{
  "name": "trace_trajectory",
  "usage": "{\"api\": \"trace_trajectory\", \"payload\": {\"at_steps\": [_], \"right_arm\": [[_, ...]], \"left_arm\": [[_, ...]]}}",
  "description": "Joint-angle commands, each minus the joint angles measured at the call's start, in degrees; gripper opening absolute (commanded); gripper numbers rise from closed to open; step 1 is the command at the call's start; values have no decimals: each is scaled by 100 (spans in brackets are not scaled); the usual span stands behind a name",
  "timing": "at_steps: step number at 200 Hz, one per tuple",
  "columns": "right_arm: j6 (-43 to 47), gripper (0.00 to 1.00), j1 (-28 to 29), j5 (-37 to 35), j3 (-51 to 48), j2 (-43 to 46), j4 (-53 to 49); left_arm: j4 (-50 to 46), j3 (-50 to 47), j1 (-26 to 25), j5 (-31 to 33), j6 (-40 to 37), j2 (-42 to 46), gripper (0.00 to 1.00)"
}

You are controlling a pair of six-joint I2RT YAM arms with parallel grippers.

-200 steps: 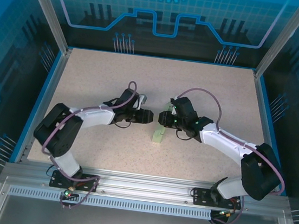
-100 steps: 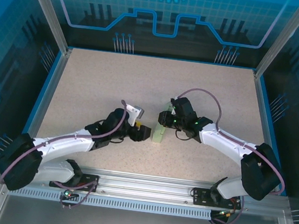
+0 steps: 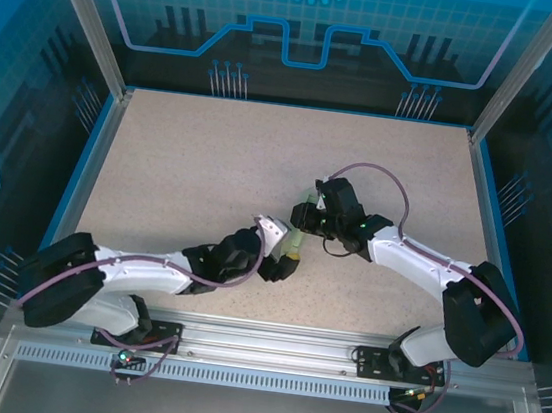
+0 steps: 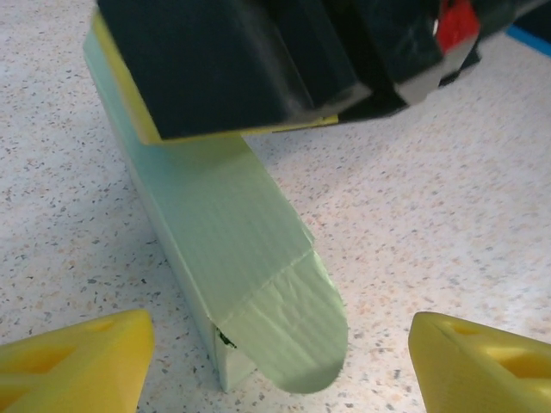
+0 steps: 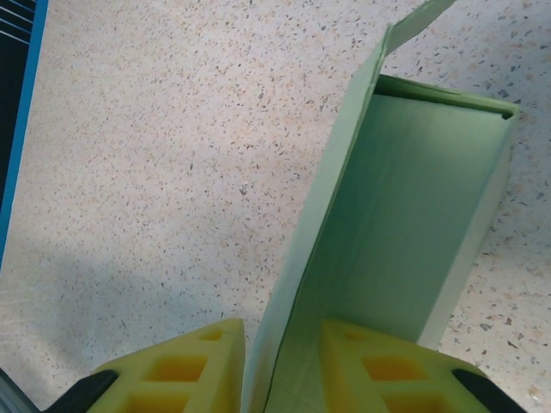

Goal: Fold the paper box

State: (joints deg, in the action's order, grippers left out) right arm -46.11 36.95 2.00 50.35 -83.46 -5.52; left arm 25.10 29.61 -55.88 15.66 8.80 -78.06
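Next, I move my right gripper from the paper box's side (image 5: 320, 215), which it holds short of the open far flap, to that flap (image 5: 417, 26) while my left gripper holds the paper box's near end.
The paper box (image 3: 295, 241) is a long, pale mint-green carton lying on the table between the two grippers. My right gripper (image 3: 302, 217) holds its far end. In the right wrist view the yellow fingers (image 5: 176, 370) are shut on one thin side wall of the paper box (image 5: 413, 215), whose inside is open. My left gripper (image 3: 284, 260) is at the near end. The left wrist view has the paper box (image 4: 215, 215) with a rounded end flap sticking out between the wide-open jaws of my left gripper (image 4: 280, 366), touching neither. The right gripper's black body (image 4: 241, 60) sits over the far end.
The speckled beige table (image 3: 182, 155) is bounded by a blue rim, with aluminium posts at the back corners and a metal rail (image 3: 268, 352) along the near edge. Both arms stretch inward across the near half of the table.
My left arm has swung down and round from the box's left side to its near end, and its jaws have opened wider. The right gripper has kept its hold in place.
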Motion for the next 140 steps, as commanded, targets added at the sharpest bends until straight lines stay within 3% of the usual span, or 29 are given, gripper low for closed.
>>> {"api": "trace_trajectory", "payload": {"at_steps": [1,33,70,140], "right_arm": [[-91,29,-76,158,-96,-109,-90],[-99,29,-104,177,-138,-88,-63],[-118,29,-175,180,-216,-30,-28],[-152,29,-280,231,-244,79,-11]], "left_arm": [[410,309,-128,739,-362,-370,80],[738,456,-151,1037,-519,-816,82],[1027,511,-153,1094,-528,-1089,76],[1456,241,-143,1218,-467,-1176,52]]}}
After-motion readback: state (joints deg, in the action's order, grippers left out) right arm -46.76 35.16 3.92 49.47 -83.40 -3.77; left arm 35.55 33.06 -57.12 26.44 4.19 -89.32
